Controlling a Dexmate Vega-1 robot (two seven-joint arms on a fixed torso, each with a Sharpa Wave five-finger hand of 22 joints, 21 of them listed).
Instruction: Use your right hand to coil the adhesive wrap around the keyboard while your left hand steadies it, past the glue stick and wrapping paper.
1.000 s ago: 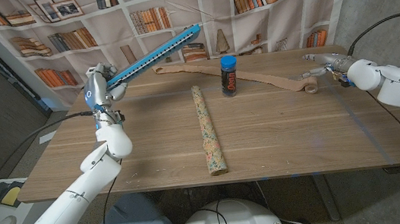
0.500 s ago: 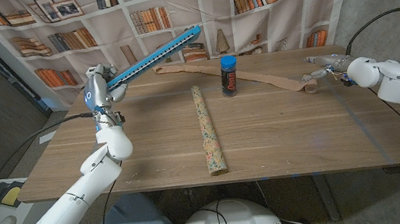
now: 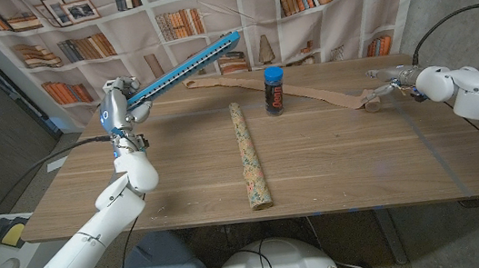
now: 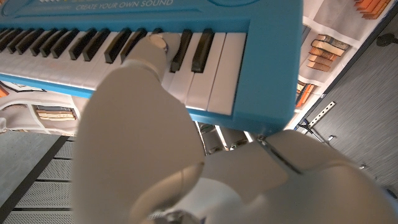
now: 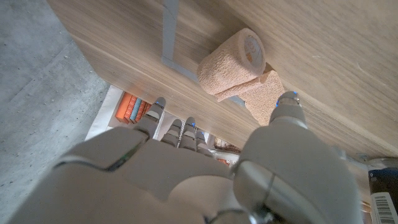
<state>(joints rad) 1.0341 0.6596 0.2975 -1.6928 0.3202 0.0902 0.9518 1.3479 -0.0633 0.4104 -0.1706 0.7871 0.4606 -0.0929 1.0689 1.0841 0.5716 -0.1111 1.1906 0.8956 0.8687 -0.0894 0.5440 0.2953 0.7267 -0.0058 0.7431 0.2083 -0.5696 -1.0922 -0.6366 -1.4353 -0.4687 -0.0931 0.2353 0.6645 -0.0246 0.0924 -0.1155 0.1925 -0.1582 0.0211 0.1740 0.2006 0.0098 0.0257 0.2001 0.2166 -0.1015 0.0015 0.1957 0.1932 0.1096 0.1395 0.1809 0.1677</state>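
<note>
The adhesive wrap should come up too and fold across the keyboard when the robot carries the roll over it, because the wrap's loose piece [image 3: 317, 93] trails slack and flat.
My left hand [image 3: 117, 105] grips one end of the blue toy keyboard [image 3: 187, 64] and holds it raised and slanted above the table's far left. In the left wrist view my fingers [image 4: 134, 106] press on the keyboard's [image 4: 205, 56] keys. The beige adhesive wrap [image 3: 322, 95] trails from under the keyboard across the table to its roll [image 3: 371, 103] at the right. My right hand [image 3: 395, 78] hovers just beyond the roll, fingers spread. In the right wrist view the roll [image 5: 230, 61] lies ahead of my right hand [image 5: 186, 168], and one fingertip [image 5: 287, 102] is at the loose strip.
A black bottle [image 3: 274, 90] with a blue cap stands upright beside the wrap's band. A patterned wrapping paper roll [image 3: 249, 156] lies lengthwise on the table's [image 3: 344, 167] middle. A bookshelf backdrop hangs behind the table.
My right hand has drifted slightly to the right beside the wrap's roll. The left hand and keyboard have not moved.
</note>
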